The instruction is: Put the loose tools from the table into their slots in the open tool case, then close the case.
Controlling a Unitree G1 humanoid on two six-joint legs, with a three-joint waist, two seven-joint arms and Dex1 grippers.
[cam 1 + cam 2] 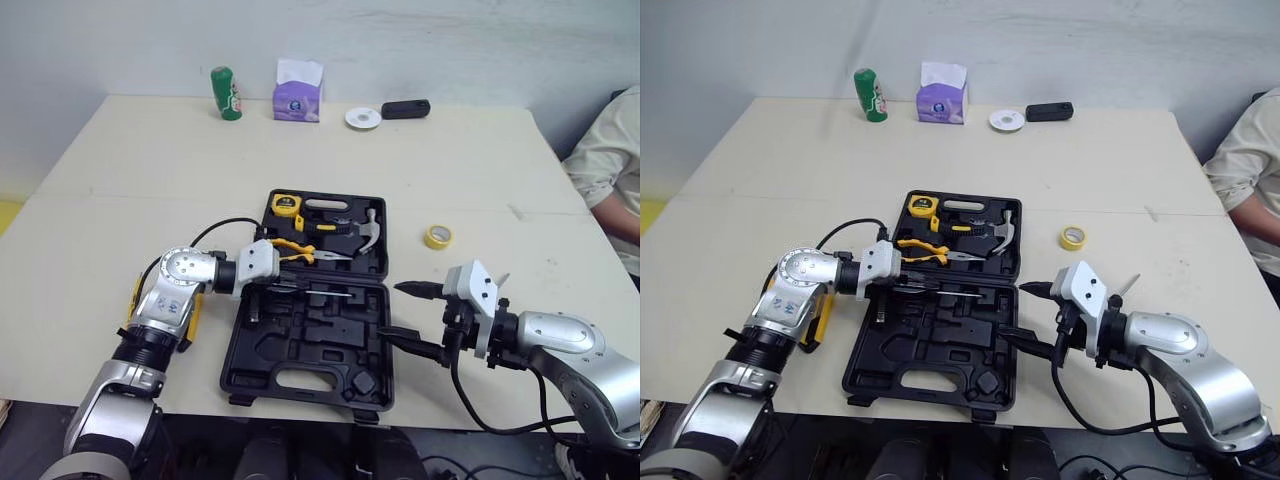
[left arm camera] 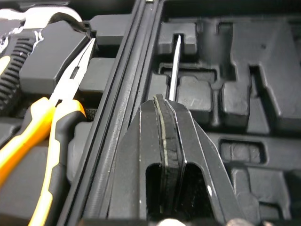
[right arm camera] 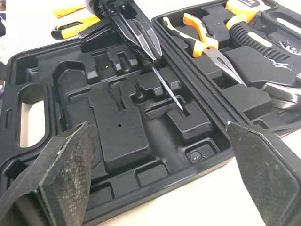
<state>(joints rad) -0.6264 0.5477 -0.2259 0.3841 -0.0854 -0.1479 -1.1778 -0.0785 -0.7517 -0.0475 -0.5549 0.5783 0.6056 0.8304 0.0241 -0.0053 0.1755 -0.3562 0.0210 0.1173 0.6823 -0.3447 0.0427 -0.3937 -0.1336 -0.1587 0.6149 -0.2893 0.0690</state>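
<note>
I expect the other screwdriver to settle into a rounded trough (image 3: 162, 136), facing the opposite way, when I lower it. The trough lies empty next to the screwdriver's thin stem.
The black tool case (image 1: 300, 382) lies open mid-table. Its far half holds a yellow tape measure (image 1: 285, 205), yellow-handled pliers (image 1: 295, 248) and a hammer (image 1: 368, 228). The near half has mostly empty moulded slots. My left gripper (image 1: 290, 287) is shut and empty over a screwdriver, whose thin shaft (image 2: 174, 66) lies in a slot of the near half beside the hinge. My right gripper (image 1: 402, 315) stands open at the case's right edge, with nothing between its fingers (image 3: 66, 169). Yellow-and-black loose tools (image 1: 823, 318) lie on the table under my left arm, partly hidden.
A yellow tape roll (image 1: 437, 236) lies right of the case. Along the far edge stand a green can (image 1: 226, 93), a purple tissue box (image 1: 298, 92), a white disc (image 1: 363, 117) and a black object (image 1: 405, 108). A person's sleeve (image 1: 610, 170) shows at the right.
</note>
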